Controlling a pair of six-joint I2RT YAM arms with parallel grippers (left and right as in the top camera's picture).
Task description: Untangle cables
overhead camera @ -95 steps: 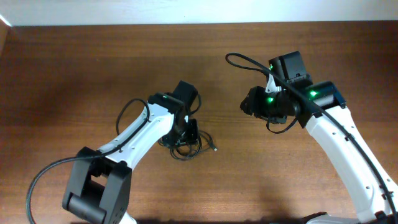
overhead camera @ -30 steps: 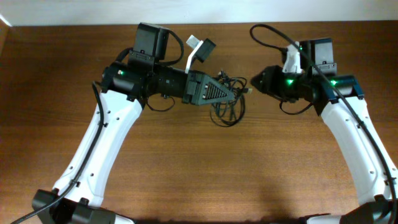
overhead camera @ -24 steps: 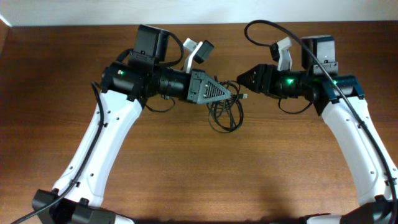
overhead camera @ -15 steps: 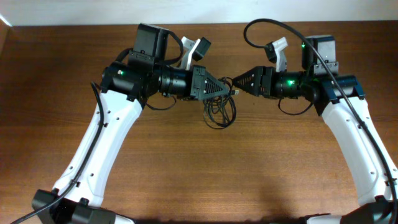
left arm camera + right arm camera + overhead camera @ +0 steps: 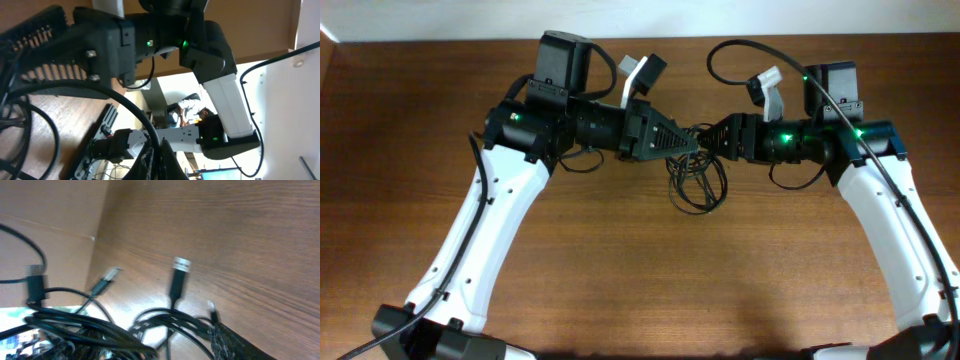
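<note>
Next, my left gripper swings the bunch clear and shakes the loops loose, because the loops hang in a knot against my right gripper's fingers.
The cables are thin black cords bunched in a knot, with loops hanging over the wooden table. My left gripper is shut on the top of the bunch and holds it up; in the left wrist view its fingers pinch a black cord. My right gripper faces it tip to tip at the bunch. In the right wrist view its fingers stand apart with the cords between them. Two silvery plug ends hang free.
The white back wall runs along the table's far edge. Thick black arm wires loop above the right wrist and by the left arm. The right arm fills the left wrist view.
The left gripper has lifted the bunch from the table to the upper middle. The right gripper has closed in from the right until it reaches the bunch; the loops have swung to the right.
</note>
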